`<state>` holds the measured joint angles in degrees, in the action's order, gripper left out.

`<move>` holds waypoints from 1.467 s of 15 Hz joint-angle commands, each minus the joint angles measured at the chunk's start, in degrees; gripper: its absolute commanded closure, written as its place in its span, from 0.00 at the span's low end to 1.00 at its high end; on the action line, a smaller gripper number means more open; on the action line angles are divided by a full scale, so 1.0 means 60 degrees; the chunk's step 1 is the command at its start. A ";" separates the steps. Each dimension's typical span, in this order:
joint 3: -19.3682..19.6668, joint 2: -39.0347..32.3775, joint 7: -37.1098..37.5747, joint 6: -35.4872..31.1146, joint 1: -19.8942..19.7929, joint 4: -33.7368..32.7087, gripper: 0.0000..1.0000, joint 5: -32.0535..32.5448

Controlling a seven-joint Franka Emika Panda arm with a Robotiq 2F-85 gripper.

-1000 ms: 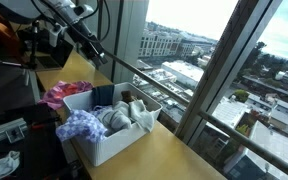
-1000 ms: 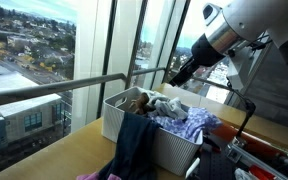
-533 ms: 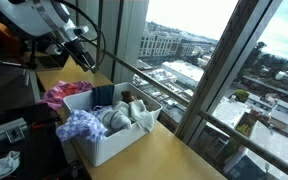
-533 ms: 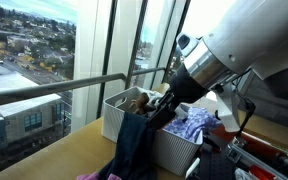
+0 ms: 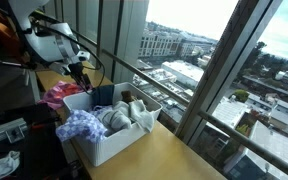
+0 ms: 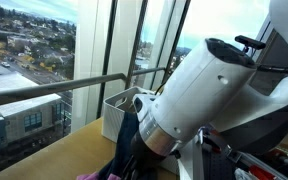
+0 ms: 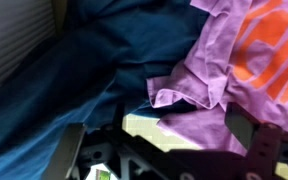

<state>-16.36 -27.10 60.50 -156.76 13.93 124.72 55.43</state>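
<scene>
My gripper should keep moving down until my open fingers, which are still above the pink-purple shirt's loose corner (image 7: 168, 91), straddle its folded edge (image 7: 196, 122), and then close.
My gripper (image 5: 81, 75) hangs open just above a pink-purple shirt (image 5: 56, 95) that lies on the wooden table beside a white basket (image 5: 109, 147). In the wrist view the open gripper (image 7: 164, 150) frames that purple shirt (image 7: 219, 75) with its orange print, and nothing is between the fingers (image 7: 254, 135). A dark blue garment (image 7: 74, 70) lies next to the shirt and drapes over the basket's edge (image 6: 129, 135). In an exterior view the arm (image 6: 214, 100) hides the gripper and most of the basket (image 6: 119, 98).
The basket holds several clothes, among them a blue-and-white patterned cloth (image 5: 81, 125) and grey pieces (image 5: 119, 118). A metal railing (image 5: 154, 85) and tall window panes run close behind it. Dark equipment (image 5: 4, 60) stands at the table's far end.
The arm has swung down from near the window to just over the pink shirt beside the basket. It now fills one exterior view, and the jaws have opened wider.
</scene>
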 commanded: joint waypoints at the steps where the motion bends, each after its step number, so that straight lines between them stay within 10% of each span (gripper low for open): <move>1: 0.0136 -0.1717 -0.0112 -0.0160 0.0227 -0.1268 0.00 0.0169; 9: 0.1438 -0.3852 -0.1286 -0.0497 0.1079 -0.2726 0.00 -0.0895; 10: 0.1551 -0.3868 -0.1459 -0.0570 0.1173 -0.2757 0.21 -0.1122; 22: 0.2643 -0.2294 -0.2913 -0.0637 0.1893 -0.2038 1.00 -0.3292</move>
<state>-3.43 -44.65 46.51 -160.29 23.81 109.91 39.04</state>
